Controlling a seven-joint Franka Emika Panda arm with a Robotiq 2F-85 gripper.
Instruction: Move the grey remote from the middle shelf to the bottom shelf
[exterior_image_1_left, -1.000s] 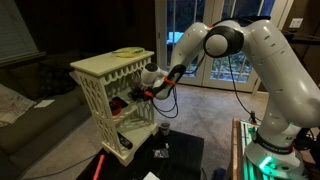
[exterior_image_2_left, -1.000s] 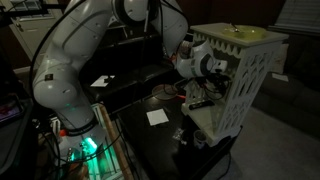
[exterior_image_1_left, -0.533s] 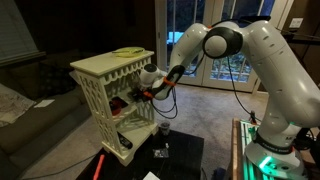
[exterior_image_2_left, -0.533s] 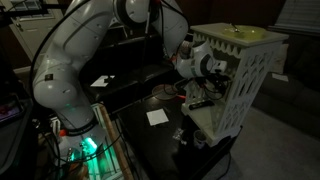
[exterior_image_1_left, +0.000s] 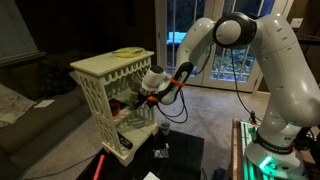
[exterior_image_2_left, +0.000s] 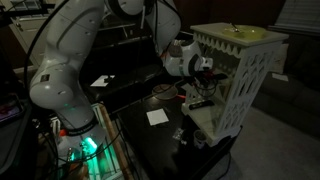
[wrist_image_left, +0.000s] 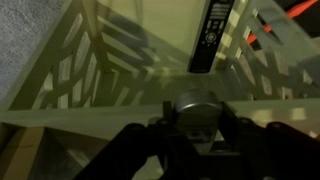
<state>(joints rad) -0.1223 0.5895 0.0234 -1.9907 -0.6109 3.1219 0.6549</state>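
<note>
My gripper should first move back out of the stand, because the cream board edge lies under the grey remote. Then it should lower the remote and reach into the bottom shelf.
The cream openwork stand stands on a black low table. My gripper reaches into its open side at the level of the middle shelf, as both exterior views show. In the wrist view the jaws are shut on the rounded end of the grey remote, just above a cream board edge. The bottom shelf lies below. The rest of the grey remote is hidden by the fingers.
A black remote lies on the cream board below the gripper. A yellow item rests on the stand's top slab. On the black table are a small cup, a white paper and a red-handled tool.
The jaws have closed on the grey remote. The wrist has since drawn back a little from the stand's open side, and the elbow has risen.
</note>
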